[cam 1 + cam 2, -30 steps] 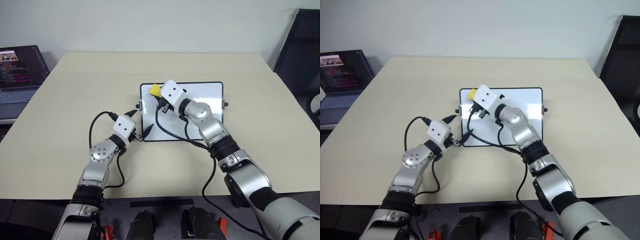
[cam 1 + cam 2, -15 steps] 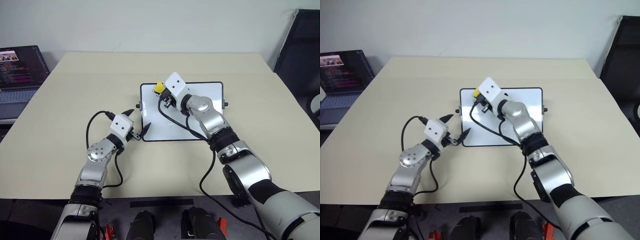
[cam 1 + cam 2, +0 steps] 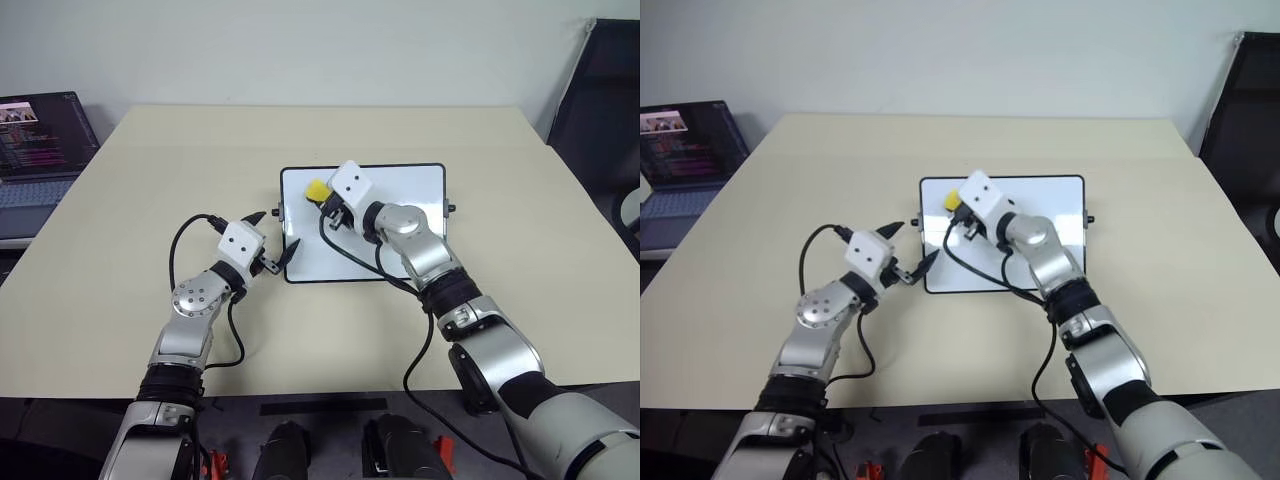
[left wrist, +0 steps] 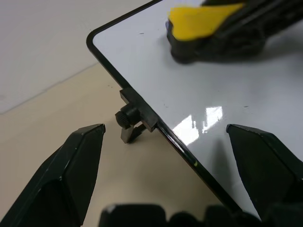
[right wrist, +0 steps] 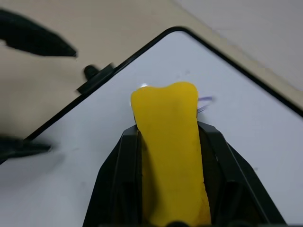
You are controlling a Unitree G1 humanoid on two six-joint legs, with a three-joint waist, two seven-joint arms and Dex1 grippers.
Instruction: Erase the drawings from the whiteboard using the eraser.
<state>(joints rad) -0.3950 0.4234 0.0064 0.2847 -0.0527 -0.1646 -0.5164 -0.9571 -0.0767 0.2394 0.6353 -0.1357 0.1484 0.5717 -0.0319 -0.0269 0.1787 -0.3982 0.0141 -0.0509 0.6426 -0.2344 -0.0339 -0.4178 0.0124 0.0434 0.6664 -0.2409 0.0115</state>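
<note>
A short blue pen stroke (image 5: 205,101) is still left next to the eraser's tip, so the robot's right gripper should pull the eraser back and then wipe it across that stroke (image 5: 203,103).
The whiteboard (image 3: 410,188) lies flat in the middle of the table, black-framed and glossy. My right gripper (image 3: 322,196) is shut on the yellow eraser (image 3: 316,189), which sits low on the board near its far left corner. Of the drawings, a short blue pen stroke (image 5: 204,100) shows just beside the eraser's (image 5: 169,142) tip; the other parts of the board look white. My left gripper (image 3: 277,232) stands open at the board's left edge, one finger over the table and one over the board, with the side knob (image 4: 127,117) between them.
An open laptop (image 3: 40,140) stands off the table's left side, and a black chair (image 3: 600,100) is at the far right. Black cables hang from both wrists over the beige table (image 3: 150,180).
My right gripper has rolled a little and brought the eraser slightly down and nearer on the board. The left gripper stays at the board's left edge, still open.
</note>
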